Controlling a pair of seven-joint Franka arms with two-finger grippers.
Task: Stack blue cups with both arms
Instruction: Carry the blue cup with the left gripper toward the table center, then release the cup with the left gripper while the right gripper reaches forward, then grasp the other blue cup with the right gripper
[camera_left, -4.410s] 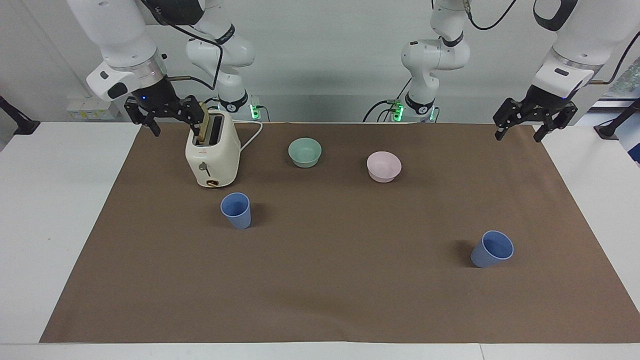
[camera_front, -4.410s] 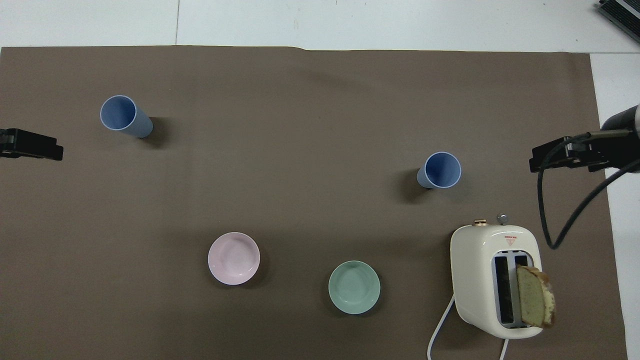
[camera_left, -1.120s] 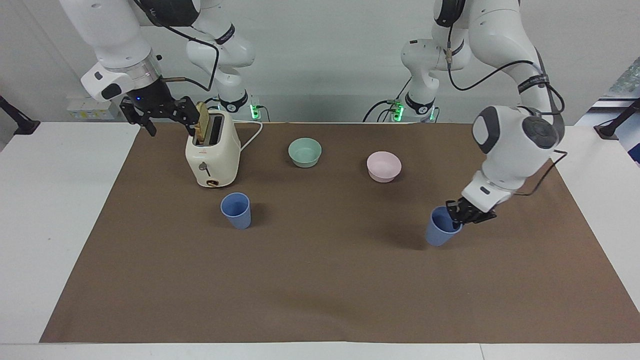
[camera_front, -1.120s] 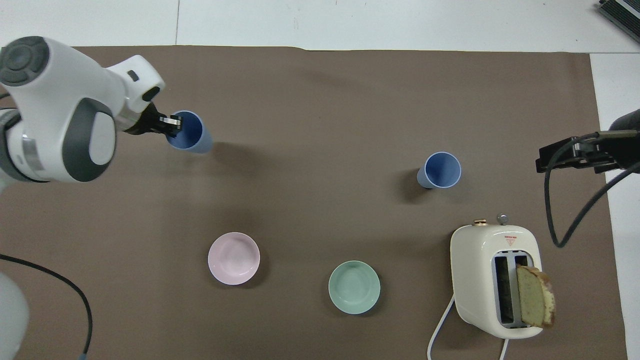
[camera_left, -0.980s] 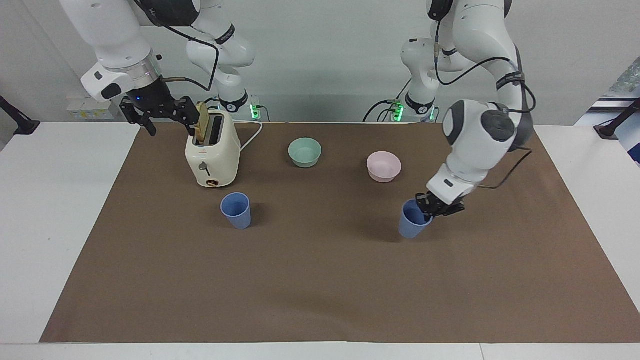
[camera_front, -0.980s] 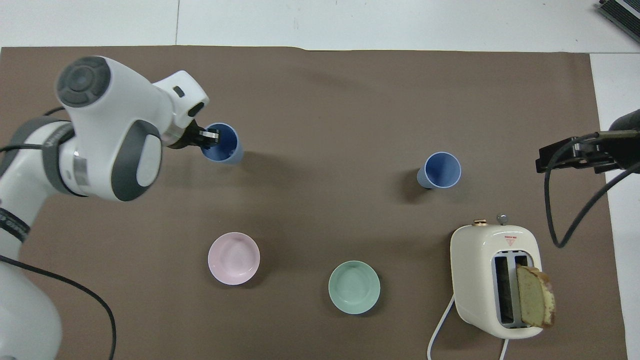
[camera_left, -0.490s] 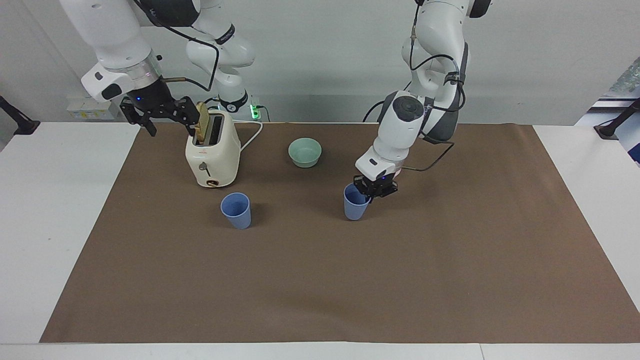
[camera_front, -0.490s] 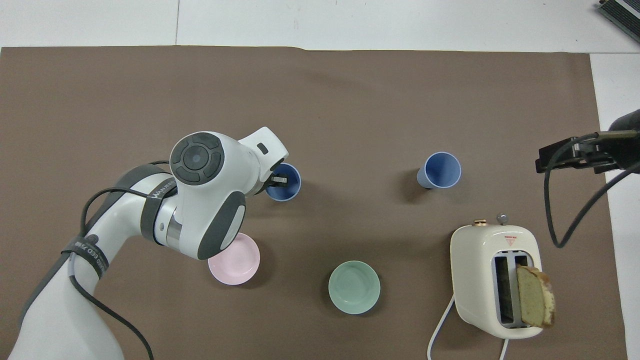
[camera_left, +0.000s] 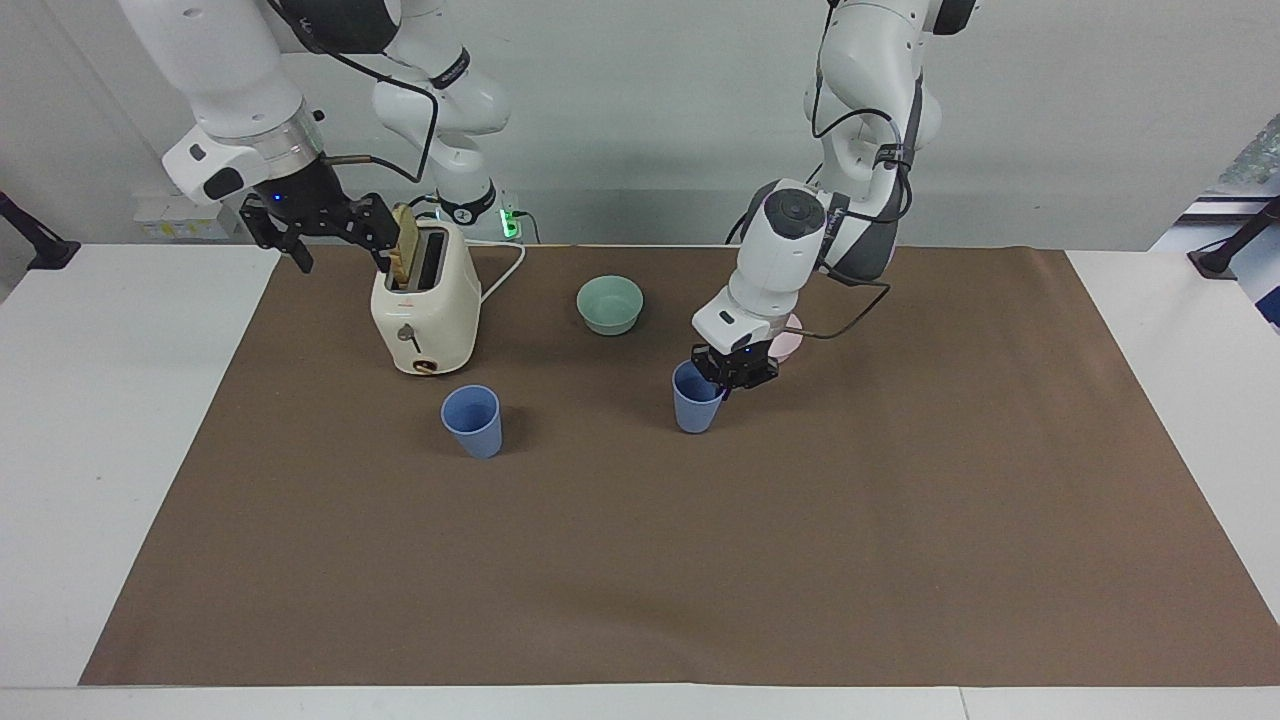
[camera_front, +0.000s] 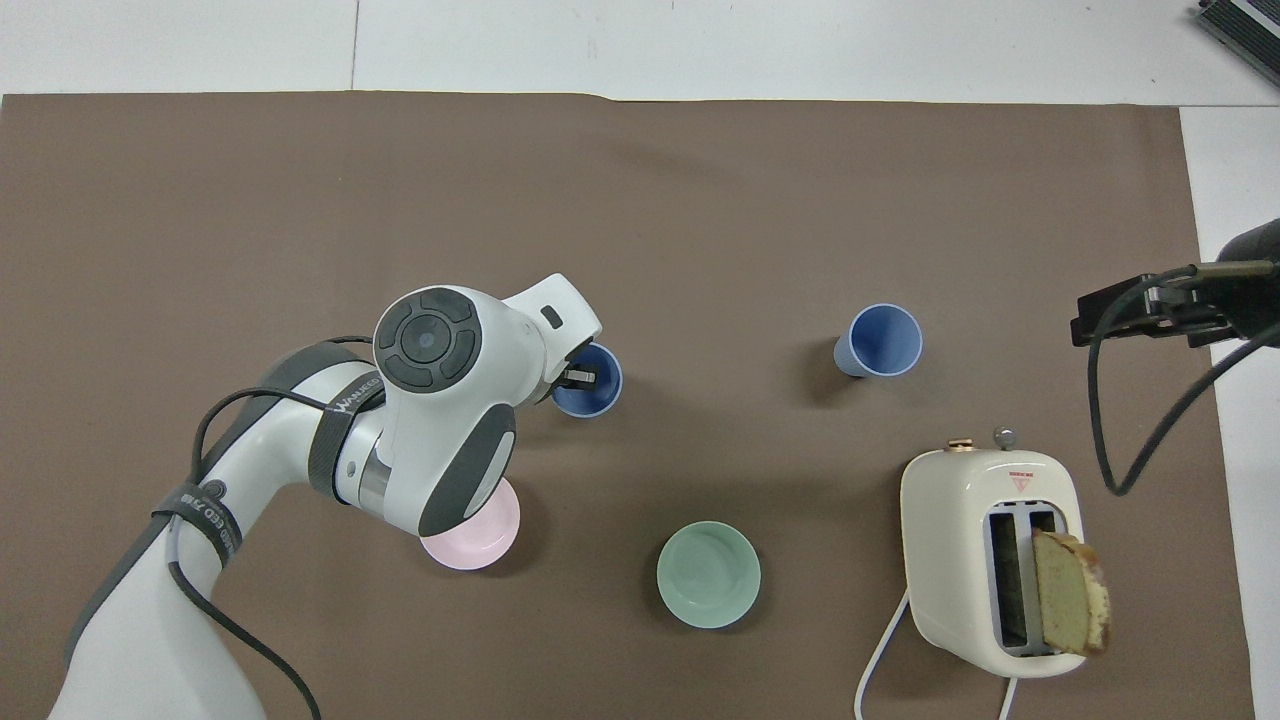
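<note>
My gripper will lower the blue cup (camera_front: 882, 340) that is near the toaster, and the cup will go down almost to its rim inside the other, because it gets narrower toward its base.
One blue cup (camera_left: 472, 420) stands upright on the brown mat, just farther from the robots than the toaster; it also shows in the overhead view (camera_front: 880, 340). My left gripper (camera_left: 722, 378) is shut on the rim of the second blue cup (camera_left: 693, 405) and holds it upright, low over the middle of the mat, beside the pink bowl. In the overhead view the left gripper (camera_front: 575, 377) has one finger inside this cup (camera_front: 592, 390). My right gripper (camera_left: 325, 235) is open and empty and waits beside the toaster, at the mat's edge (camera_front: 1140, 315).
A cream toaster (camera_left: 425, 310) with a slice of bread (camera_front: 1070, 590) in it stands toward the right arm's end. A mint-green bowl (camera_left: 610, 303) sits near the robots. A pink bowl (camera_front: 488, 538) is partly covered by the left arm.
My left arm came in, took hold of the cup at its end of the table and carried it toward the middle, closer to the other cup. The right arm has not moved.
</note>
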